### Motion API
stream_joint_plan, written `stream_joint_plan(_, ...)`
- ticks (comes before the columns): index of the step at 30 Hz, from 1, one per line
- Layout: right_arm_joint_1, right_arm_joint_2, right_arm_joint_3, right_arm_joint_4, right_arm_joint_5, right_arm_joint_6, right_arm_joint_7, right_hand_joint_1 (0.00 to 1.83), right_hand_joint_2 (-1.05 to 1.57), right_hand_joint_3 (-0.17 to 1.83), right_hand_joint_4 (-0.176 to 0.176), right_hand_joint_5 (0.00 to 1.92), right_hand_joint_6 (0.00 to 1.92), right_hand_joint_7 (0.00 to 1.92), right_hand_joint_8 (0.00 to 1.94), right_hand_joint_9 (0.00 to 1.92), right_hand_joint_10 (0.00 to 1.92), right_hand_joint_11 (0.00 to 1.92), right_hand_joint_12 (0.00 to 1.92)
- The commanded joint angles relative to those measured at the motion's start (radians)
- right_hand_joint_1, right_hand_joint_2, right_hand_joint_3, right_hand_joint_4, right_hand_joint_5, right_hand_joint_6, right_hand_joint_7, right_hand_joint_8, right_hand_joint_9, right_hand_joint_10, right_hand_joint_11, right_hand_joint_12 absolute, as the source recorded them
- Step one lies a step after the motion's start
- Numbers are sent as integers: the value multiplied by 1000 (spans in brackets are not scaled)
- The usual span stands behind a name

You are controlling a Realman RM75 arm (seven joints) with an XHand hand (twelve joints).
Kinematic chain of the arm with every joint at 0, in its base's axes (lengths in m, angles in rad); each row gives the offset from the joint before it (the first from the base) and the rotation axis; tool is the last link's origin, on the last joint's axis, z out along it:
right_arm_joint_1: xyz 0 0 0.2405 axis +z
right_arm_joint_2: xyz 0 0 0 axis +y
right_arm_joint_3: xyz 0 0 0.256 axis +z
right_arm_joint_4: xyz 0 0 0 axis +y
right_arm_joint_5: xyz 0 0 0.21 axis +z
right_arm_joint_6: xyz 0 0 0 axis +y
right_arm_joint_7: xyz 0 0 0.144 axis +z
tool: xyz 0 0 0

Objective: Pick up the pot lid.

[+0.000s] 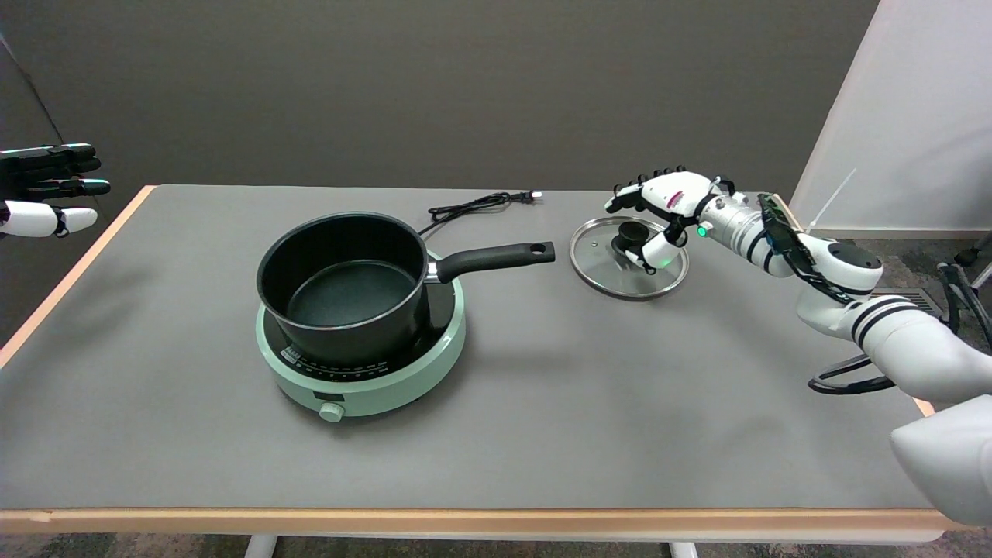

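Note:
I expect the pot lid (608, 274) to tip steeply when I lift it, because its only grip is a small knob in the middle (632, 233).
A round glass pot lid (601, 260) with a metal rim and a black knob (629, 233) lies flat on the grey table, right of the pot's handle. My right hand (666, 209) hovers over the lid's far right part, fingers spread above the knob and the thumb reaching down beside it. Nothing is held; whether the thumb touches the knob I cannot tell. The black pot (345, 283) stands uncovered on a mint-green hotplate (364, 387) left of centre, its handle (496, 258) pointing right toward the lid.
A black power cord (473, 205) with its plug lies at the table's far edge behind the pot. The idle left hand (46, 194) hangs in the air at the upper left. A white panel (907, 116) stands behind the table's right end.

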Motion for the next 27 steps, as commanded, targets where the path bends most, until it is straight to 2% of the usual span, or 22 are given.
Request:
stream_joint_plan(1, 13, 1, -18, -47, -43, -18, 23, 901, 507, 974, 99, 536, 234, 553, 183, 590, 426, 444, 1120)
stream_joint_plan(4, 16, 3, -18, -47, -43, -18, 23, 899, 512, 970, 101, 549, 244, 554, 182, 594, 427, 442, 1117)
stream_joint_plan(6, 19, 3, -18, -50, -43, -18, 23, 831, 543, 993, 111, 547, 272, 563, 181, 587, 462, 459, 1083)
stream_joint_plan(8, 20, 3, -18, -52, -43, -18, 23, 898, 521, 964, 105, 568, 263, 576, 181, 607, 437, 439, 1110)
stream_joint_plan(10, 24, 3, -18, -55, -43, -18, 23, 844, 542, 980, 113, 566, 289, 587, 183, 604, 470, 449, 1082)
stream_joint_plan(11, 24, 3, -18, -55, -43, -18, 23, 889, 533, 960, 112, 579, 281, 594, 185, 619, 454, 441, 1103)
stream_joint_plan(12, 27, 3, -18, -57, -43, -18, 23, 834, 560, 985, 113, 572, 308, 606, 182, 615, 486, 454, 1075)
stream_joint_plan(14, 30, 4, -18, -57, -43, -18, 23, 888, 550, 934, 113, 601, 292, 613, 206, 644, 454, 437, 1104)
stream_joint_plan(16, 33, 4, -19, -58, -43, -18, 23, 828, 563, 970, 112, 601, 356, 644, 194, 639, 517, 455, 1081)
stream_joint_plan(18, 34, 4, -19, -59, -43, -18, 23, 891, 560, 925, 111, 631, 343, 656, 207, 664, 491, 445, 1116)
stream_joint_plan(27, 35, 4, -23, -64, -43, -18, 23, 902, 586, 904, 118, 659, 397, 725, 234, 714, 553, 464, 1149)
